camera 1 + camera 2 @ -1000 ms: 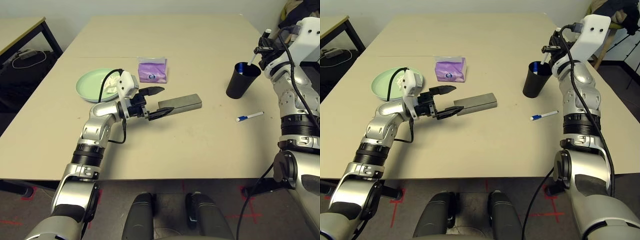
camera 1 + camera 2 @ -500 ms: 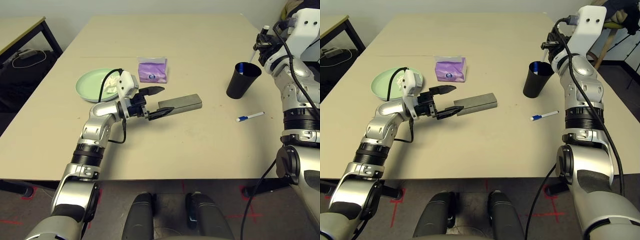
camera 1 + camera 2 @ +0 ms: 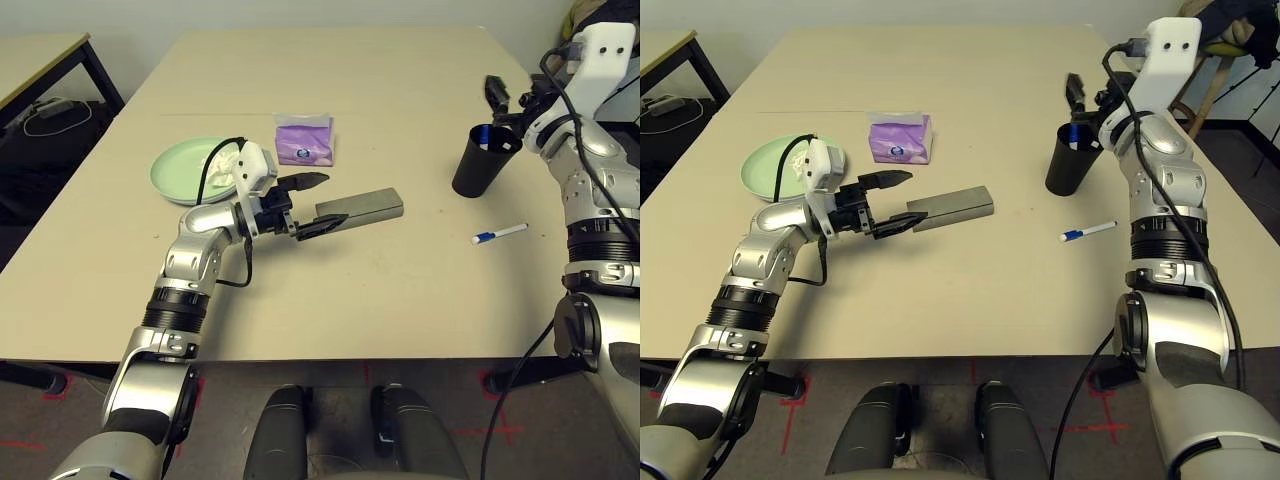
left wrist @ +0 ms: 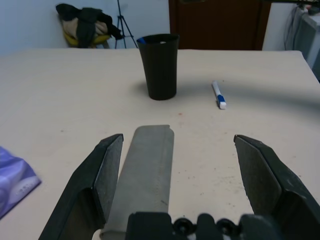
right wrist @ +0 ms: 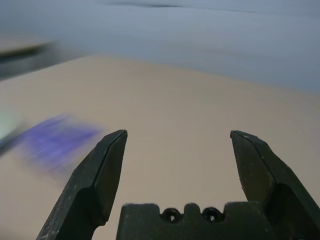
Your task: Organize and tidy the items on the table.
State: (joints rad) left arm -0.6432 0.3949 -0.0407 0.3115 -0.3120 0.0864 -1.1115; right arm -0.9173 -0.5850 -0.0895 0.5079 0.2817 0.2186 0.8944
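I can see the white-blue pen (image 3: 509, 231) lying clear of the black cup, so I should keep moving my right gripper toward the pen until its open fingers straddle the pen's blue cap (image 3: 484, 238).
My left gripper (image 3: 316, 203) is open and raised above the table, its fingers pointing toward the grey glasses case (image 3: 365, 205), which also shows in the left wrist view (image 4: 145, 170). Behind it a pale green plate (image 3: 180, 172) holds crumpled white tissue (image 3: 222, 165). The purple tissue packet (image 3: 305, 140) lies beyond the case. My right gripper (image 3: 1080, 95) is open and empty, raised just beyond the black cup (image 3: 483, 160), which shows something blue at its rim. One white-blue pen (image 3: 499, 233) lies on the table (image 3: 400, 290) near the cup. The blue plate and the sunglasses are out of view.
A smaller beige table with black legs (image 3: 45, 55) stands off to the left, with cables on the floor beside it. Clothing on a chair (image 3: 1230, 25) sits past the back right corner.
My right gripper held a white pen with a black cap over the black cup; now it is open, empty and turned leftward, and the pen is gone from it. The left arm has not moved.
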